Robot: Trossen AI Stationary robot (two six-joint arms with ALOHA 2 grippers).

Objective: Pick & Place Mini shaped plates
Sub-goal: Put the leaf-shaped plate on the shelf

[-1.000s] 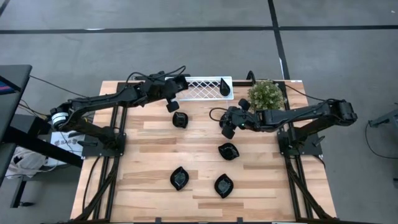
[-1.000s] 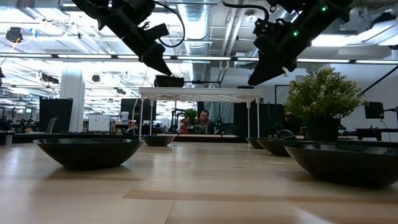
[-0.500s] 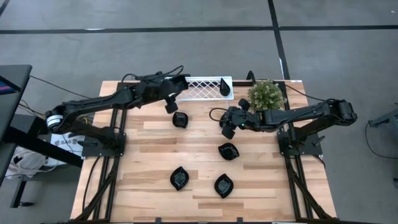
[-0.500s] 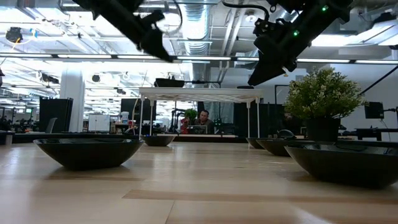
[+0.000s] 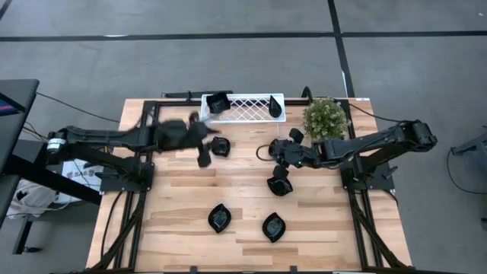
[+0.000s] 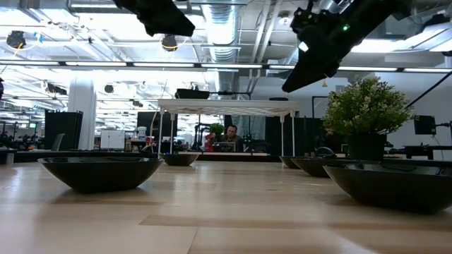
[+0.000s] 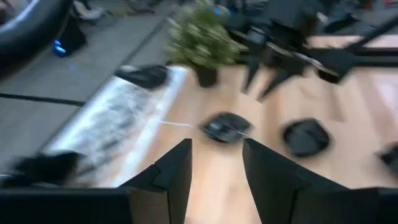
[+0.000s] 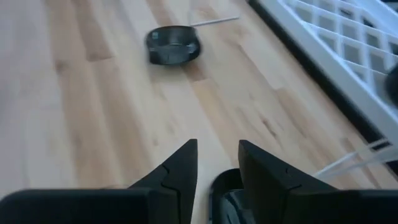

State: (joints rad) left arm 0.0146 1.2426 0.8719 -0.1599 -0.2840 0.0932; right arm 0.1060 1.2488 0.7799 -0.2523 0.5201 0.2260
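Observation:
Clear wood is all around the front leaf-shaped plate (image 5: 274,227) on its side, so I keep moving my open right gripper to that plate until the gripper closes on the plate's rim (image 5: 284,225).
Two black mini plates rest on the white lattice tray (image 5: 245,106) at the far edge: a square one (image 5: 218,103) at its left end and a teardrop one (image 5: 275,106) at its right. Several more lie on the table: a square one (image 5: 221,146), one (image 5: 278,185) near the middle, and two leaf-shaped ones (image 5: 219,218) (image 5: 273,227) nearer the front. My left gripper (image 5: 204,158) hovers open, just left of the square table plate (image 7: 227,126). My right gripper (image 5: 280,169) stands part open above the plate (image 8: 227,199) by the tray's right leg, and the plate's rim shows below its fingers.
A potted green plant (image 5: 326,116) stands at the far right, next to the tray. Bare wood lies along the table's left side and between the plates. Beyond the table, the low view shows a room with a seated person (image 6: 231,137).
My left gripper has drawn back from the tray toward the table's left and near side, leaving the square plate resting on the tray's left end. My right gripper has moved a little toward the near edge, still over the plate by the tray's right leg.

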